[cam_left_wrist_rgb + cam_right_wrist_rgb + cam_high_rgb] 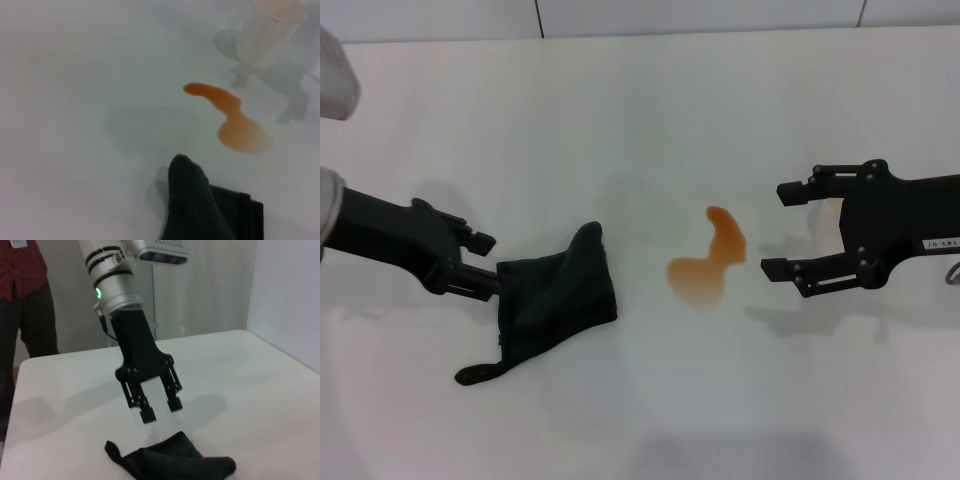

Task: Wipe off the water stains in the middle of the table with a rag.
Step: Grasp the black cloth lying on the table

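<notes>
The robot's left gripper has its open fingers facing the black rag's raised fold (574, 275), so it should keep going down toward the rag's middle (538, 300) until the fingers straddle the rag.
The water stains (706, 263) are an orange-brown curved puddle in the middle of the white table (640, 110); they also show in the left wrist view (235, 122). The black rag (555, 298) lies crumpled to the puddle's left, apart from it, and shows in the left wrist view (205, 207) and the right wrist view (175, 460). My left gripper (488, 263) is open at the rag's left edge; in the right wrist view it (161, 411) hangs just above the rag, holding nothing. My right gripper (782, 230) is open and empty, right of the puddle.
A white paper cup (265, 32) stands beyond the puddle, showing faintly by my right gripper's fingers in the head view (827, 213). A person in a red shirt (22, 285) stands beyond the table's left end. Dark seam lines run upright between the panels beyond the table's far edge.
</notes>
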`<state>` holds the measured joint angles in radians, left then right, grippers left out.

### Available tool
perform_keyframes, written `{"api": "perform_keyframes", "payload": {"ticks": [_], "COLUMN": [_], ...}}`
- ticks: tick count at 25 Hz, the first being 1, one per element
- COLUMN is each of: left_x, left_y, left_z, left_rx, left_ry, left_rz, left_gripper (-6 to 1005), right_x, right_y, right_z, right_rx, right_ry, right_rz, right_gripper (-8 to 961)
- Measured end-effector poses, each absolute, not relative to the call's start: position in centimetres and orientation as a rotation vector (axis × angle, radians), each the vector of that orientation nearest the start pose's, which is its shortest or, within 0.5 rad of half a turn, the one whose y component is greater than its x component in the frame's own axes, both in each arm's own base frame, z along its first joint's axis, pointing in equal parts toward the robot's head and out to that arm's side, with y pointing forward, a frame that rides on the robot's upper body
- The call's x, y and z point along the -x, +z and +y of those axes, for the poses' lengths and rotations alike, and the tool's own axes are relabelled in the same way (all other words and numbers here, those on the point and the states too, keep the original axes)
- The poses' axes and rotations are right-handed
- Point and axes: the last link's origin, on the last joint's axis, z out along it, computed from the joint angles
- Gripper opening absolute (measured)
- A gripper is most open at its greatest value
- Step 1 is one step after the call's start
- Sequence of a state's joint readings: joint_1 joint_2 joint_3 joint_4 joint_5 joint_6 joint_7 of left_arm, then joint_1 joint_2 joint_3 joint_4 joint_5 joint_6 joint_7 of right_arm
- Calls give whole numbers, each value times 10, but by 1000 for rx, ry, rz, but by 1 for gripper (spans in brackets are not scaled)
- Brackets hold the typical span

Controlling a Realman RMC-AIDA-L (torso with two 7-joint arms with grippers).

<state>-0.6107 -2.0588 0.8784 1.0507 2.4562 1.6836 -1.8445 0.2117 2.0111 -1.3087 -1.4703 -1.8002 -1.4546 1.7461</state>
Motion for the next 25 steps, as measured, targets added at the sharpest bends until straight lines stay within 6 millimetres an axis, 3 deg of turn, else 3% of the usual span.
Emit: {"api": "perform_keyframes", "payload": {"ticks": [15, 25], "left_x": [234, 245], "left_y": [-1, -16], "left_z": [348, 346], "left_rx": [2940, 2936], "left_ry": [110, 113], "left_rz": [-714, -749], "left_gripper": [644, 642], "right_x": [-190, -191], "right_y": [37, 35], "right_z": [291, 289], "right_rx": [2855, 2866], "right_ry": [415, 432], "right_rz": [221, 229], "right_gripper": [839, 838]}}
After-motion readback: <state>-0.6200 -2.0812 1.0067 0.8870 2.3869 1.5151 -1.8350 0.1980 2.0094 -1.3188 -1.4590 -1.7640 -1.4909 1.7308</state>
